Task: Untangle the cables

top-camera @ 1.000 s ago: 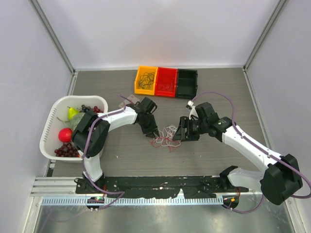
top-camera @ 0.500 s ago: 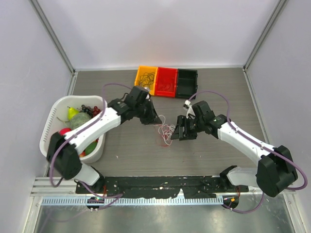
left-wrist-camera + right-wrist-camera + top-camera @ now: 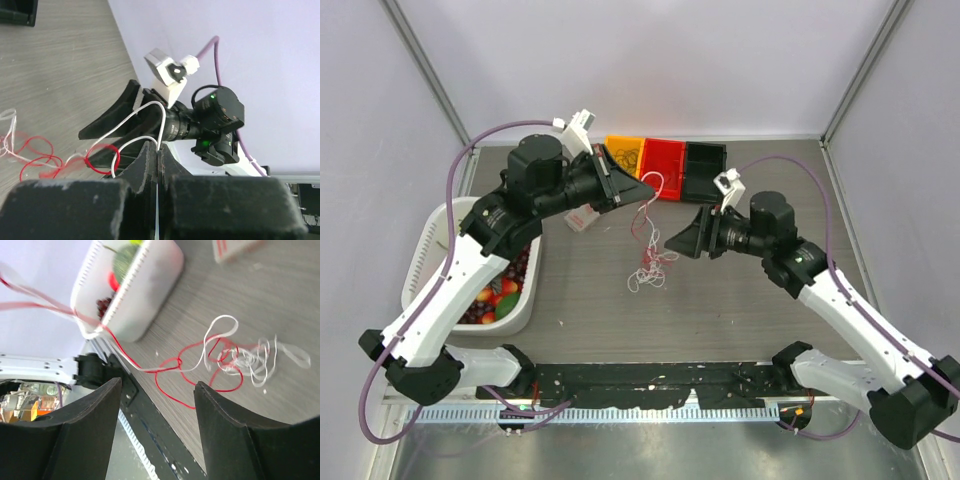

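Observation:
Next, my left gripper raises the white cable clear point(image 3: 657, 187) before my right gripper takes it, because red cable loops point(image 3: 638, 223) are clinging to the white cable under my left gripper.
A tangle of red and white cables point(image 3: 645, 262) hangs from my left gripper point(image 3: 642, 189) down to the table between the arms. The left gripper is raised and shut on the white cable point(image 3: 150, 107), which loops out above its closed jaws. A red cable loop point(image 3: 101, 159) hangs just to their left. My right gripper point(image 3: 680, 241) is open and empty, in the air just right of the hanging strands. In the right wrist view the red and white tangle point(image 3: 239, 356) lies on the table beyond the spread fingers point(image 3: 92, 430). A black cable lies in the orange bin at the back.
Orange point(image 3: 623, 152), red point(image 3: 664, 169) and black point(image 3: 705, 172) bins stand in a row at the back. A white basket point(image 3: 432, 247) of fruit sits at the left, also in the right wrist view point(image 3: 145, 287). A small flat packet point(image 3: 582, 218) lies behind the left arm.
My left gripper has risen from the table and moved back toward the bins, drawing the cables up into a hanging strand. The right gripper has lifted and stays open.

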Controlling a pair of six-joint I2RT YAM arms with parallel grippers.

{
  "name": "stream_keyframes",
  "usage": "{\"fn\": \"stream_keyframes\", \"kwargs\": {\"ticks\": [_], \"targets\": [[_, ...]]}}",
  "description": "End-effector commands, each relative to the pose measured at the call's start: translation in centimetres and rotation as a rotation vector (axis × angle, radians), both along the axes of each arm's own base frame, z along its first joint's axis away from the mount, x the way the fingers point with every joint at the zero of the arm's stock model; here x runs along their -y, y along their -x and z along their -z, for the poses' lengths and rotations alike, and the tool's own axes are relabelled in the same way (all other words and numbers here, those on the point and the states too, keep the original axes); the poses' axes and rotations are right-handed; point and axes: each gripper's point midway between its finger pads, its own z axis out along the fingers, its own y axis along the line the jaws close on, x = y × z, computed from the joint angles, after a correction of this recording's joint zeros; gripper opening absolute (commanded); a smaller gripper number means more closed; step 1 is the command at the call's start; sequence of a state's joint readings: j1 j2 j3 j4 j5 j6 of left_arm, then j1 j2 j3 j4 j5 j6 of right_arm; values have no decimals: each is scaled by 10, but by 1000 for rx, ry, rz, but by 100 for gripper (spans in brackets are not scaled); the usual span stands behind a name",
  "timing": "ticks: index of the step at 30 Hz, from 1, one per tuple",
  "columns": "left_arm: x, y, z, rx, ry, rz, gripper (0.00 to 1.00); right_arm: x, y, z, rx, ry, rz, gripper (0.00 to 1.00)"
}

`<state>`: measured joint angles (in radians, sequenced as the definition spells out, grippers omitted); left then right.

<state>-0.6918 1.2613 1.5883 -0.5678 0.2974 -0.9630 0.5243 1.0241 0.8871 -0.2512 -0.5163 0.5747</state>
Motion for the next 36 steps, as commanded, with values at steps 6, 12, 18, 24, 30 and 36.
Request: {"fn": "stream_keyframes", "kwargs": {"ticks": [6,12,18,24,30,36], "targets": [[9,3,-44,-17,164,26,0,-6,-14,-106,218,-129,21,65],[10,9,-65,-4,216,48,0,-18,-10,-140,287,-217,-14,68],[18,16,-95,-16,367,110,0,-33,-28,-130,263,-183,30,68],[21,25,-145,-7,542,183,0,-54,-53,-34,156,-39,139,62],[-3,42,-206,120,632,162,0,-38,-47,72,6,140,172,44],[-13,37,-219,228,567,86,0,-7,-7,119,-72,230,145,56]]}}
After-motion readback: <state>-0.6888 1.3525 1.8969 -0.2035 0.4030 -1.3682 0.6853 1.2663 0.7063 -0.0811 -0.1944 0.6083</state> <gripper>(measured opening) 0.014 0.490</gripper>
